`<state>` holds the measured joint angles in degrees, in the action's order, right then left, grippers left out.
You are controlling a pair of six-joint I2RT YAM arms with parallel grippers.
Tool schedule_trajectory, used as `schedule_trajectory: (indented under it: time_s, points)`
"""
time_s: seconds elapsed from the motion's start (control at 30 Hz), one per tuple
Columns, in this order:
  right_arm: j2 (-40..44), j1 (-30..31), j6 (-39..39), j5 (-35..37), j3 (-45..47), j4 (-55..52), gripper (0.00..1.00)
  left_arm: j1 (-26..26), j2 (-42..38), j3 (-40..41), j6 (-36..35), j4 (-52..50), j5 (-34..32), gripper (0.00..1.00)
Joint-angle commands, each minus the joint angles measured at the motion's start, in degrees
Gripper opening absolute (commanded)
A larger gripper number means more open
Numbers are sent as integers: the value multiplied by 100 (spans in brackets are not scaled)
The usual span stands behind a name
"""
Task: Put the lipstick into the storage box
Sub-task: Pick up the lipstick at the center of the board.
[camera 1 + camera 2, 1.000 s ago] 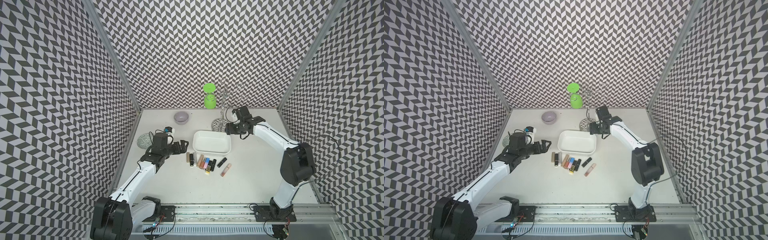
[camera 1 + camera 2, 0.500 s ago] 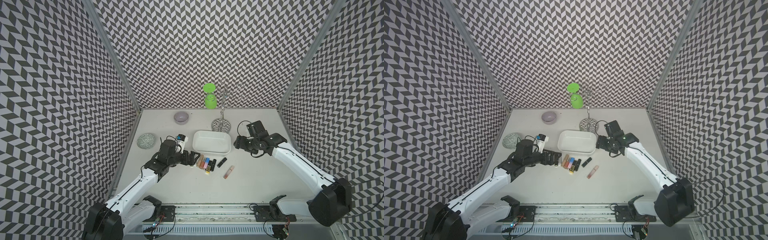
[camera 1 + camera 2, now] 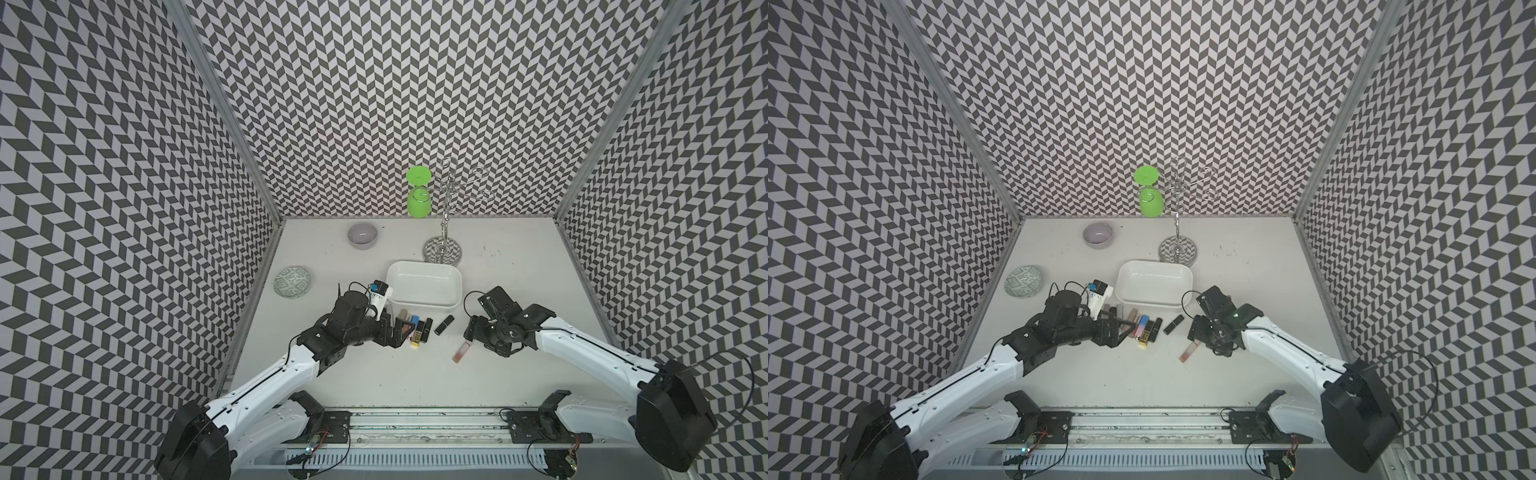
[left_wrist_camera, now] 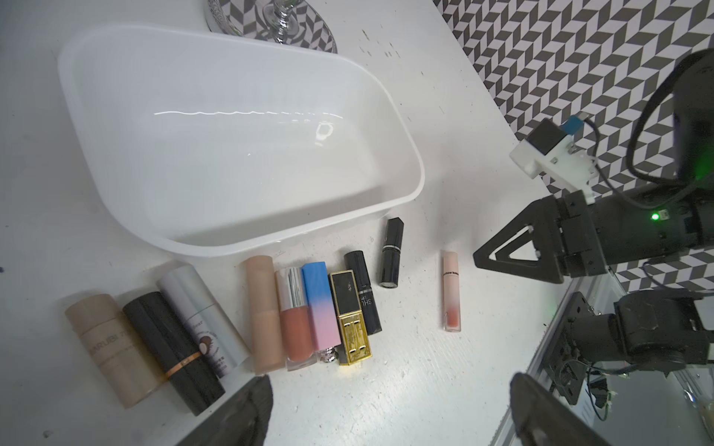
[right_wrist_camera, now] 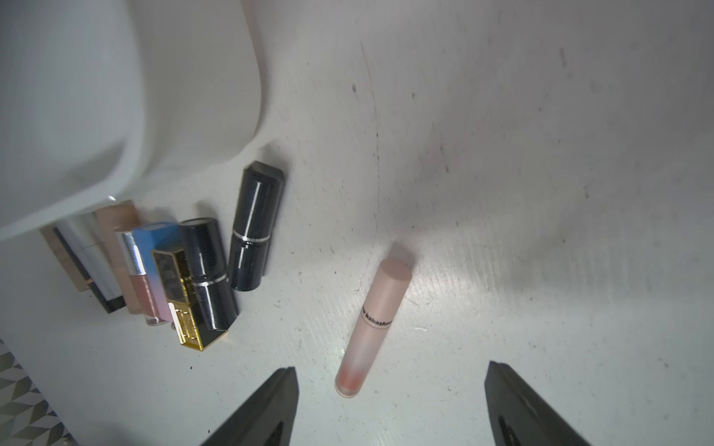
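Note:
The pink tube is clear of the black lipstick (image 3: 444,325) and points between the open fingers of my right gripper. I should keep going down until they are on both sides of its middle (image 3: 461,352).
The white storage box (image 3: 424,304) (image 3: 1154,302) (image 4: 405,127) sits mid-table with nothing in it. Several lipsticks lie in a row (image 3: 417,330) (image 4: 309,309) along its near wall. A black lipstick (image 3: 444,325) (image 5: 255,231) lies a little apart at the row's right end. Further right, a pink tube lipstick (image 3: 462,352) (image 3: 1187,351) (image 4: 451,291) (image 5: 373,320) lies alone. My left gripper (image 3: 400,334) (image 3: 1120,330) (image 4: 390,382) hangs open over the row's left part, hiding some tubes in both top views. My right gripper (image 3: 471,332) (image 3: 1196,330) (image 5: 390,368) is open, holding nothing, the pink tube's red end between its fingertips.
A grey bowl (image 3: 363,235) stands at the back, and a green cup (image 3: 418,195) hangs from the metal stand. A metal hook stand (image 3: 442,251) rises just behind the box. A green-patterned plate (image 3: 292,282) lies near the left wall. Patterned walls enclose three sides.
My right arm swung from behind the box round to its front right, down beside the pink tube. My left arm moved right from near the patterned plate to over the lipstick row.

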<state>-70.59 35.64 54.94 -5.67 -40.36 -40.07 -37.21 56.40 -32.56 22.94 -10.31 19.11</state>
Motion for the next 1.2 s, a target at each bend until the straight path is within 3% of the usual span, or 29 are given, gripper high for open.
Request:
schedule_trajectory:
  time_s: [0.0, 0.5, 0.73, 1.17]
  points:
    - [-51, 258, 637, -131, 239, 710, 81, -97, 21, 41, 106, 162, -146, 99]
    - [-1189, 1268, 661, 574, -135, 151, 77, -137, -103, 40, 44, 90, -284, 99]
    - [-1682, 1356, 497, 989, -305, 34, 73, -128, -301, 16, 9, -14, -368, 99]
    - [-1897, 1365, 201, 1233, -254, -27, 52, -128, -304, -47, 0, -20, -445, 99]
